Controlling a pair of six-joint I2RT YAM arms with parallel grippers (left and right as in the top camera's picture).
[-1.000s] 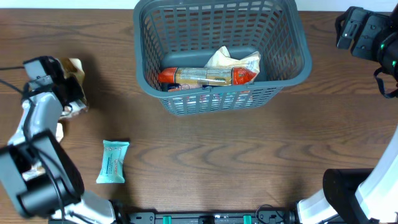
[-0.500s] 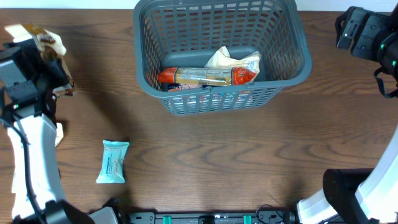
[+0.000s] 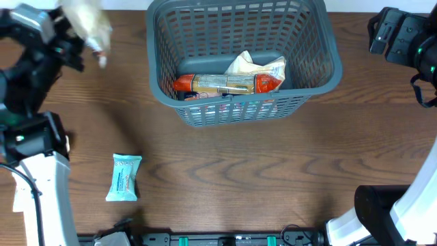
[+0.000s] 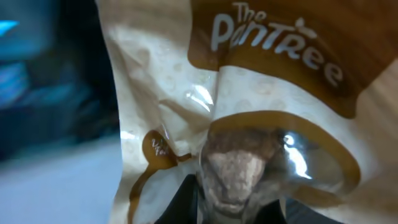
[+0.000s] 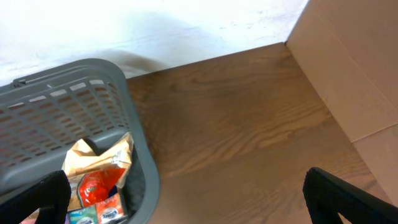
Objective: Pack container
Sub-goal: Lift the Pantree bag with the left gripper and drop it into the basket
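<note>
The brown snack packet [image 3: 90, 29] is up in my left gripper's fingers and the basket's top is open, so my left gripper goes on over the red-ended packet [image 3: 222, 83] before it lets go there.
The container, a dark grey slotted basket [image 3: 154, 75], stands at the back centre of the table and also shows in the right wrist view [image 5: 74, 81]. It holds a long red-ended packet [image 3: 229, 83] and a cream packet [image 3: 256, 66]. My left gripper [image 3: 68, 37] is raised at the far left, left of the basket. It is shut on a cream and brown snack packet [image 3: 87, 24]. That packet fills the left wrist view [image 4: 249, 124], with the fingers [image 4: 239, 205] just showing below it. My right gripper [image 3: 403, 34] is open and empty, right of the basket [image 5: 186, 205].
A teal snack packet [image 3: 123, 177] lies flat on the wooden table at the front left. A tan board [image 5: 354, 68] stands at the table's right edge in the right wrist view. A white wall runs behind the basket.
My left gripper has lifted the cream and brown packet off the table and carried it up and toward the back, slightly rightward. The right arm and the basket have not moved.
</note>
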